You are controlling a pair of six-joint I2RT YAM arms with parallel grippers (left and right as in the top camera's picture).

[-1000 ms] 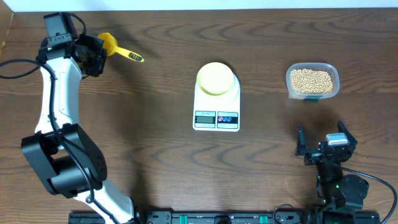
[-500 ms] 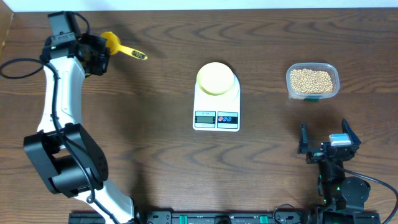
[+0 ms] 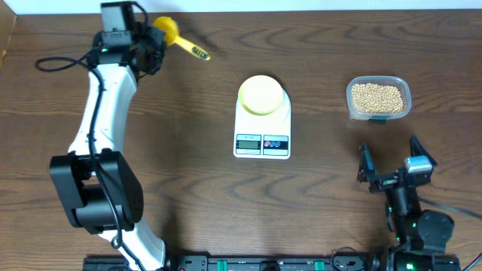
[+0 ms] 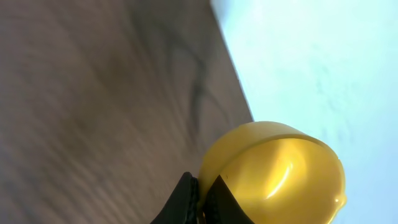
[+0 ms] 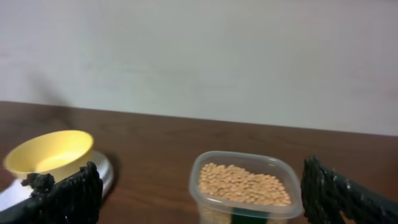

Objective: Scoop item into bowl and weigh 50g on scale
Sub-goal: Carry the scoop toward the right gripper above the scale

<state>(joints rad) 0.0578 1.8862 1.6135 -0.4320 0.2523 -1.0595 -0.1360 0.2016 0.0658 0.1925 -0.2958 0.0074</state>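
The yellow scoop's cup (image 3: 168, 29) is pinched in my left gripper, and its handle (image 3: 196, 50) sticks out free. My open right gripper should go toward the handle next and close there.
The tan beans (image 3: 378, 96) fill a clear plastic tub (image 3: 351, 105) at the right; the right wrist view shows them too (image 5: 245, 185). The pale yellow-green bowl (image 3: 261, 95) stands empty on the white scale (image 3: 262, 143). It also shows in the right wrist view (image 5: 50, 152). My left gripper (image 3: 148, 44) is at the far left back, shut on the rim of a yellow scoop (image 3: 167, 30) held above the table. In the left wrist view the fingers (image 4: 200, 199) pinch the scoop's empty cup (image 4: 280, 174). My right gripper (image 3: 392, 164) is open and empty, in front of the tub.
The scoop's handle (image 3: 197, 51) points right and toward the front. The table's back edge and a pale wall (image 4: 311, 56) lie right behind the scoop. Bare wood lies between the scale and the tub.
My left arm has carried the scoop to the right along the back edge, and slightly farther back. The right gripper has shifted a little and stays open.
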